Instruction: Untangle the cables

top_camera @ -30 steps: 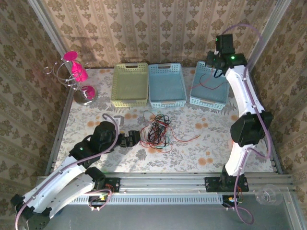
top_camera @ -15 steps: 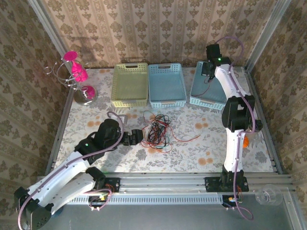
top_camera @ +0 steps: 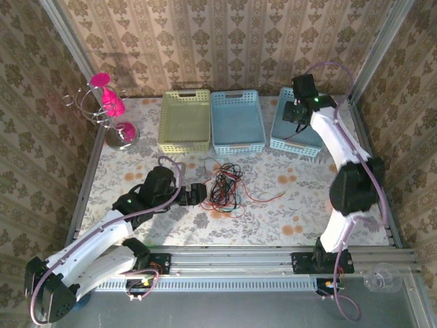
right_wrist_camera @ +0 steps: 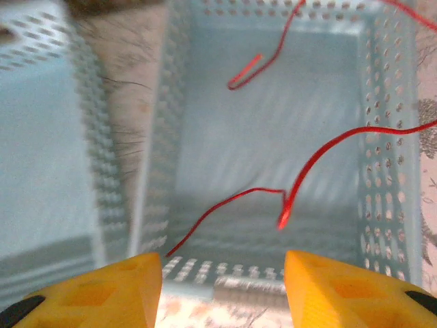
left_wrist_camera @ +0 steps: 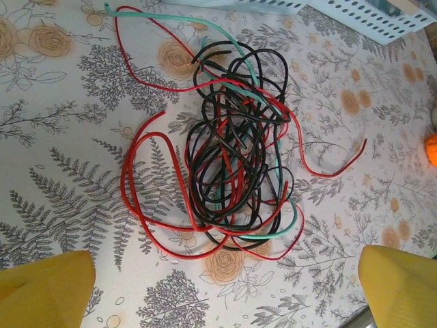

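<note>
The red cable [left_wrist_camera: 124,179] will come loose from the black tangle when the robot pulls, because the thick red loops spread outside that tangle to a loose end [left_wrist_camera: 162,114].
The cables [top_camera: 222,186] lie in a loose tangle of red, black and one teal-green wire on the flowered table. In the left wrist view the cables [left_wrist_camera: 235,157] sit just ahead of my left gripper [left_wrist_camera: 222,301], which is open, its yellow fingertips [left_wrist_camera: 41,290] wide apart at the bottom corners. From above, the left gripper [top_camera: 194,195] is close to the tangle's left side. My right gripper [top_camera: 298,111] hovers over the right blue basket [top_camera: 293,145]. It is open, and loose red cables [right_wrist_camera: 300,178] lie in the basket [right_wrist_camera: 389,137] beyond the right gripper [right_wrist_camera: 222,287], between its fingers nothing.
A green basket [top_camera: 184,140] and a middle blue basket [top_camera: 237,140] stand along the back. A pink-topped metal stand [top_camera: 113,113] is at the back left. One red strand [top_camera: 270,198] trails right from the tangle. An orange object [left_wrist_camera: 431,149] lies at the right.
The right gripper has opened over the right blue basket and shifted a little left; the red cable it carried is loose in the basket. The left gripper has crept right toward the tangle.
</note>
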Controlling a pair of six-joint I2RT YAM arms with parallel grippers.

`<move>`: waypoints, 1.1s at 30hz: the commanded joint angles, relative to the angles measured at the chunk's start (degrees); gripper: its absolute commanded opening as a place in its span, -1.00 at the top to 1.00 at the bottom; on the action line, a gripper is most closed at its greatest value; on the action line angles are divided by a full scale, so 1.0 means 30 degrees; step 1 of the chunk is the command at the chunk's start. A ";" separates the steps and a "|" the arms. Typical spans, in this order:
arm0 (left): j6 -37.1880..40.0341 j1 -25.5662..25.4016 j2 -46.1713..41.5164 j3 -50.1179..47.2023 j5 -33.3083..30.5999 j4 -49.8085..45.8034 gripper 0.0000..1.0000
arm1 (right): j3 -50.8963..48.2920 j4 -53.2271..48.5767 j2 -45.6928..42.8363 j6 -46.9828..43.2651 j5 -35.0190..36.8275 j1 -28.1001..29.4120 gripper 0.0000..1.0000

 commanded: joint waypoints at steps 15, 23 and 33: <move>-0.3692 -0.0254 -0.0829 -0.2994 0.0414 0.3033 -0.93 | -1.3550 0.4212 -0.9516 -0.0561 -0.3200 1.1378 0.03; -0.4307 -0.0719 0.3205 -0.3951 -0.0418 0.7131 -0.65 | -1.0853 0.6770 -0.1953 -0.0576 -0.4670 1.1625 0.18; -0.3821 -0.0279 0.9494 -0.2272 -0.0601 1.0240 0.51 | -1.0523 0.6857 -0.1391 -0.1204 -0.2425 1.1697 1.00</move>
